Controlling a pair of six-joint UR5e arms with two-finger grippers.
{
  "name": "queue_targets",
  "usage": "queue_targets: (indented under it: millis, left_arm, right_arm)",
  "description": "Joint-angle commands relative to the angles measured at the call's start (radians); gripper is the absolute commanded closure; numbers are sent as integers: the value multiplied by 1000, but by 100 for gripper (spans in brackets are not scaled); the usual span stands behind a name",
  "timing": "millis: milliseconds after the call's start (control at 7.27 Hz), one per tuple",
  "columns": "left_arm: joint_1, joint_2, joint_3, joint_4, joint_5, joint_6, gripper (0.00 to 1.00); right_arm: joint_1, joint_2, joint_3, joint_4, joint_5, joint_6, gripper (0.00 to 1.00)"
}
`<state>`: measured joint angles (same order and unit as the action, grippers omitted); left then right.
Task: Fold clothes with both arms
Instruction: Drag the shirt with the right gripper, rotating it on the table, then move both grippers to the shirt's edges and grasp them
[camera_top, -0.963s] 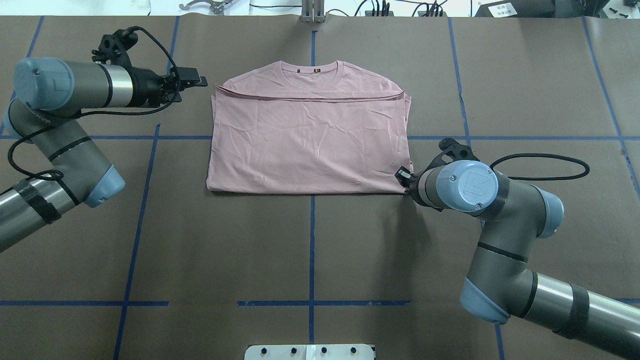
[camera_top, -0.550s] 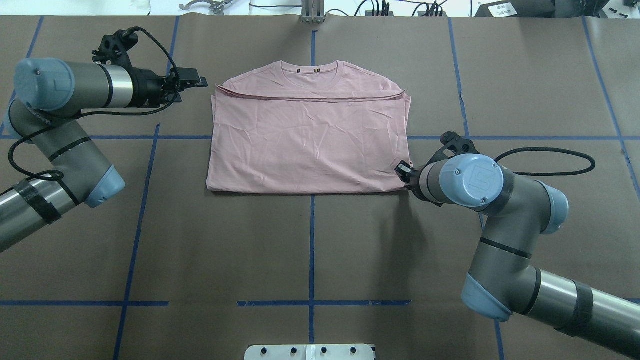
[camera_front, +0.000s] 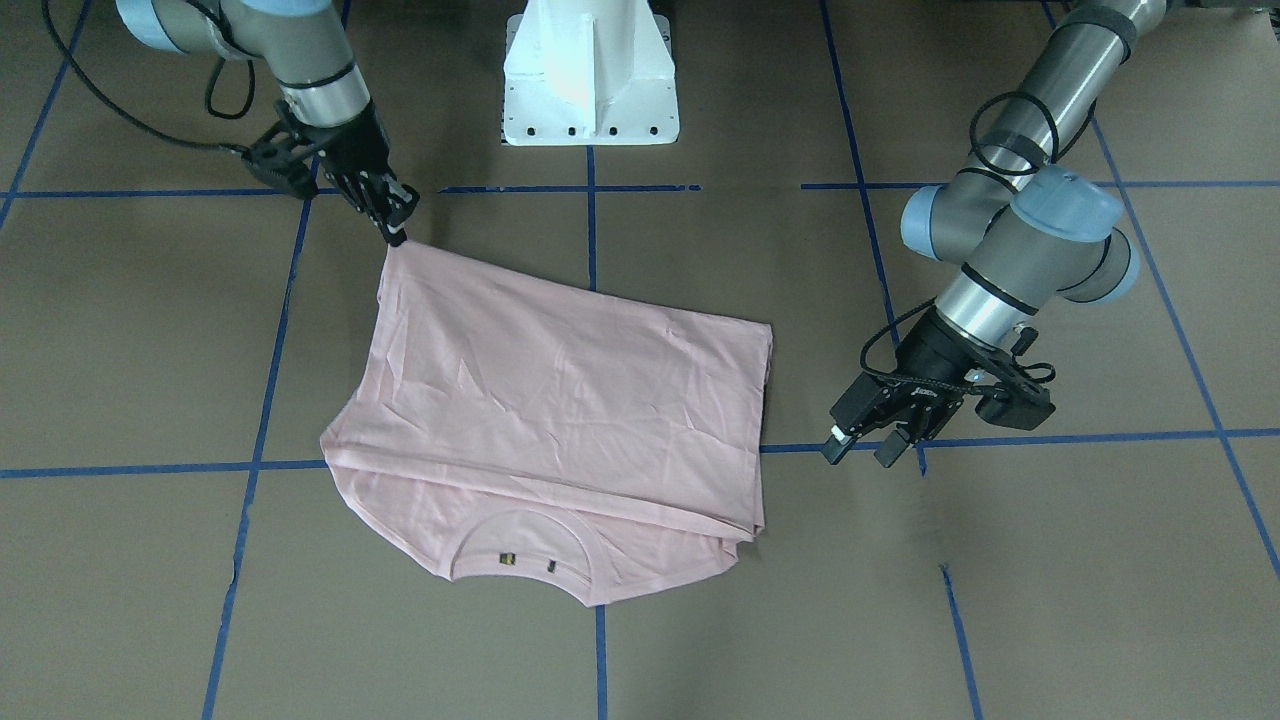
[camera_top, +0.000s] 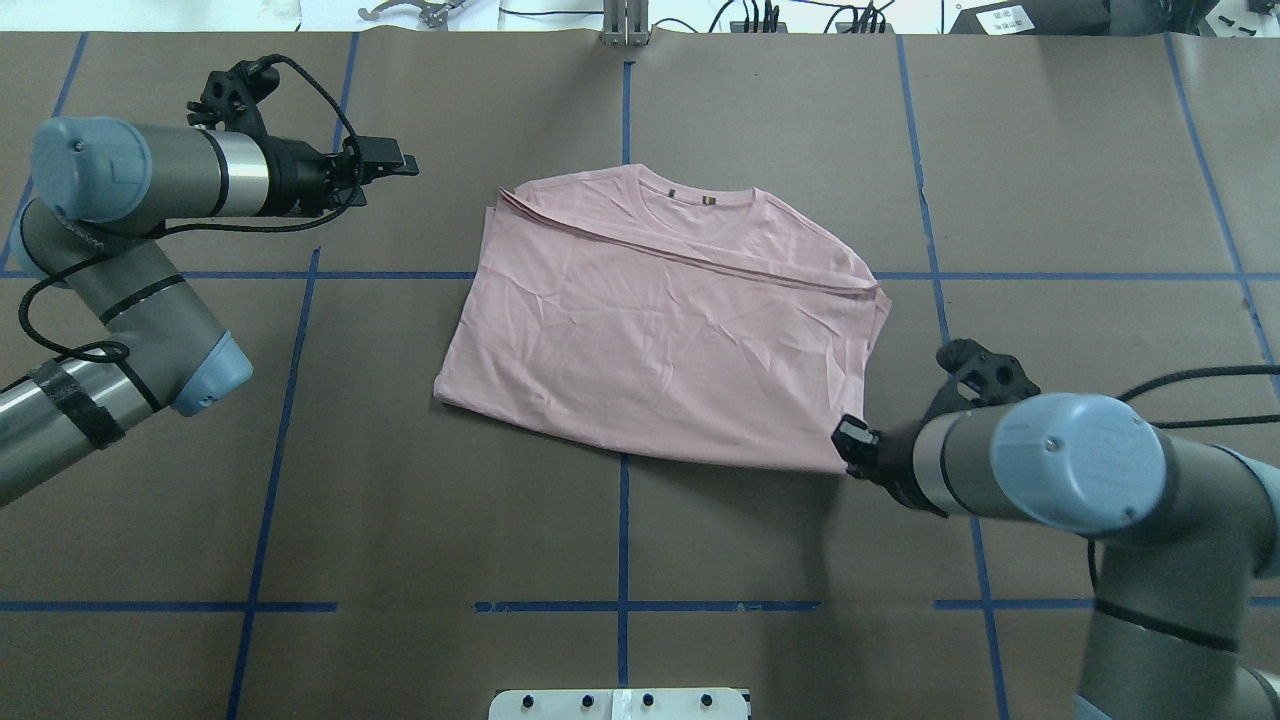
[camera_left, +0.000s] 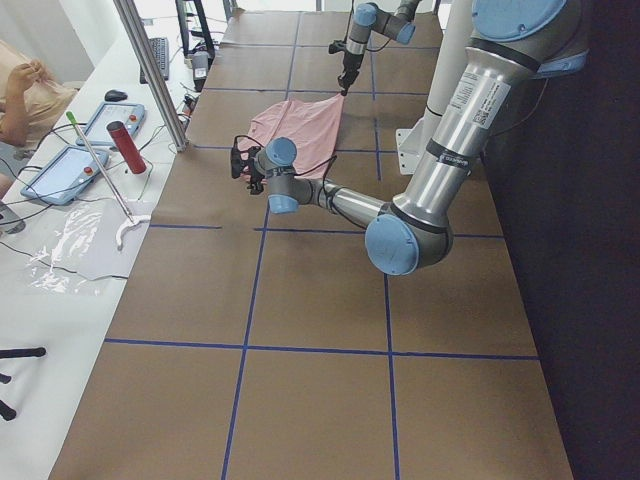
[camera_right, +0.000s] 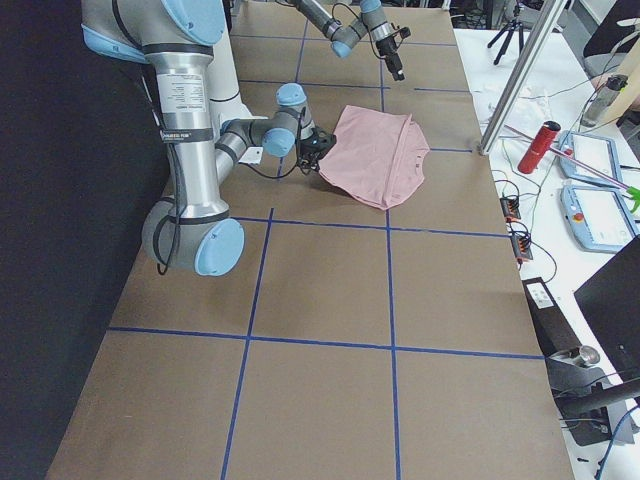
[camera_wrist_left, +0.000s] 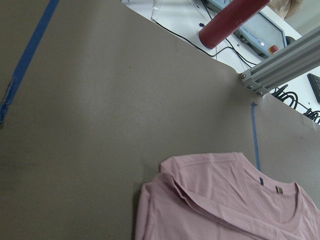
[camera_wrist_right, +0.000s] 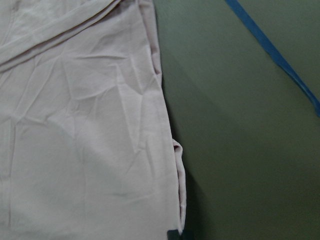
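The T-shirt is crooked with its collar (camera_front: 518, 562) far away. My right gripper should pull the T-shirt toward the base first, and then my left gripper should turn it by its other corner (camera_front: 765, 330).
The pale pink T-shirt (camera_top: 660, 340) lies folded and skewed on the brown table, collar (camera_top: 705, 195) toward the far side. Its print is hidden. It also shows in the front view (camera_front: 560, 410), the left wrist view (camera_wrist_left: 225, 200) and the right wrist view (camera_wrist_right: 90, 125). My right gripper (camera_top: 848, 440) is shut on the shirt's near right corner, as the front view (camera_front: 397, 228) shows, with that corner drawn to a point. My left gripper (camera_top: 398, 160) is open and empty, off the shirt's far left corner and apart from it; it also shows in the front view (camera_front: 858, 452).
The white pedestal base (camera_front: 590, 75) stands at the table's near edge. An aluminium post (camera_wrist_left: 280, 70) and a red cylinder (camera_wrist_left: 230, 22) stand past the far edge, with tablets and cables. Blue tape lines (camera_top: 622, 520) cross the brown table.
My right gripper has pulled the shirt's near right corner toward the robot and to the right. The whole shirt has slid right and turned askew. The left arm has hardly moved.
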<state>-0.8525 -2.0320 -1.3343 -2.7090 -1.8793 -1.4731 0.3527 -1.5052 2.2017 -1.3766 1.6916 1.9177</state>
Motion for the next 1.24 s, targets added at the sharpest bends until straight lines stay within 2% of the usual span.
queue_targets:
  millis: [0,138,275,413,550,688,825,963,1100]
  left_arm:
    - [1,-2,-8,0,-4,-2,6]
    - [4,-2,-38,8,-4,-6,6]
    - [10,-4,-52,18,-26,-53,6]
    - [24,-8,-49,18,-102,-155,11]
    - [36,-7,-80,21,-116,-215,11]
    - [117,-4,-165,103,-91,-278,11]
    - [215,-1,-280,253,-11,-291,11]
    - [301,15,-384,414,65,-355,11]
    - [376,51,-492,586,106,-392,11]
  right_arm:
    - [-192,-194,169,-10,87,1,100]
    - [-283,-214,162,-12,91,3,100]
    - [-322,-213,150,-12,80,24,5]
    - [-330,-204,141,-12,77,33,0]
    - [-275,-191,145,-9,62,34,0]
    - [-202,-153,144,-9,37,34,0]
    - [-136,-97,121,-9,-2,24,0]
    - [-41,-5,84,-10,-9,20,0]
    - [35,34,78,-10,-7,20,0]
